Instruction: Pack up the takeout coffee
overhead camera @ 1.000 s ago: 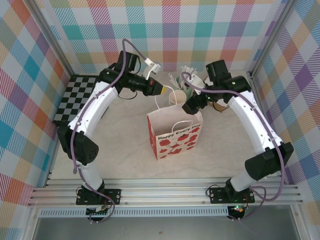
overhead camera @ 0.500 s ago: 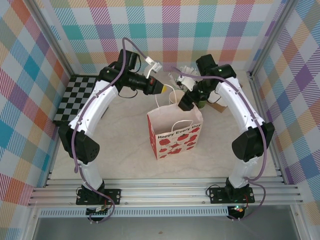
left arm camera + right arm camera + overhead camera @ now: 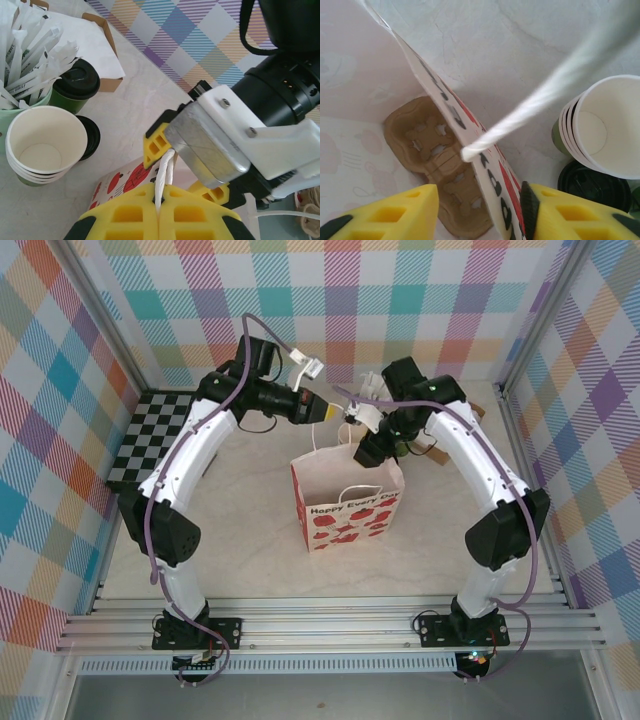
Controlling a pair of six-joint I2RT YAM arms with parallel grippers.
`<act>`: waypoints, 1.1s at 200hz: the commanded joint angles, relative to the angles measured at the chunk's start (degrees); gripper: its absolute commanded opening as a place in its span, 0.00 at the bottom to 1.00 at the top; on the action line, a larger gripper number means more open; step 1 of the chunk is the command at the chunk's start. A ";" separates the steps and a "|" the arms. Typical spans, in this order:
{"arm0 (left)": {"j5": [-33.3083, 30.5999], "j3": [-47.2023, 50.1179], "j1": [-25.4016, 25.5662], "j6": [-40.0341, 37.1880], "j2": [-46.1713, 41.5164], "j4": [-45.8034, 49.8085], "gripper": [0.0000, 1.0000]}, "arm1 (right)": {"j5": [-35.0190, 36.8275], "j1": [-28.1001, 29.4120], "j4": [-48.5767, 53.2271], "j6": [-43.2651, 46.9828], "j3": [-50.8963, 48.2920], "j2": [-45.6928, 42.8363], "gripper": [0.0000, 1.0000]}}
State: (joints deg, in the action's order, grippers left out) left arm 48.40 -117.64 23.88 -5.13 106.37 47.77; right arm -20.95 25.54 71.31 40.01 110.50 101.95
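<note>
My left gripper holds the bag by its cord handle, so it should open and back away before my right gripper turns the bag by the bag's rear side.
The takeout coffee, a small green cup with a black lid, stands on the table beside the cutlery cup. The red-and-white paper bag stands open in the middle of the table. My left gripper is shut on the bag's white cord handle above the rear rim; in the top view it sits behind the bag. My right gripper is open, its fingers straddling the bag's rear wall, one inside and one outside. A brown cup carrier lies on the bag's floor.
A stack of cream paper cups stands in front of the coffee, with a loose black lid beside it. A green cup of white cutlery and a cardboard box of napkins are behind. A checkered board lies at the left.
My right arm swung left from the cups to the bag's rear rim and now straddles its wall. The bag shifted slightly left. My left gripper kept hold of the handle.
</note>
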 commanded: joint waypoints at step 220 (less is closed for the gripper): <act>-45.66 8.50 -2.30 19.49 -14.11 -9.06 1.00 | 7.83 8.48 -15.08 -41.25 -9.43 -12.38 0.00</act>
State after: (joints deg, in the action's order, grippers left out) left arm 16.40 -111.31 22.48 10.94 96.88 41.56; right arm -14.94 32.21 60.51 8.86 99.72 91.02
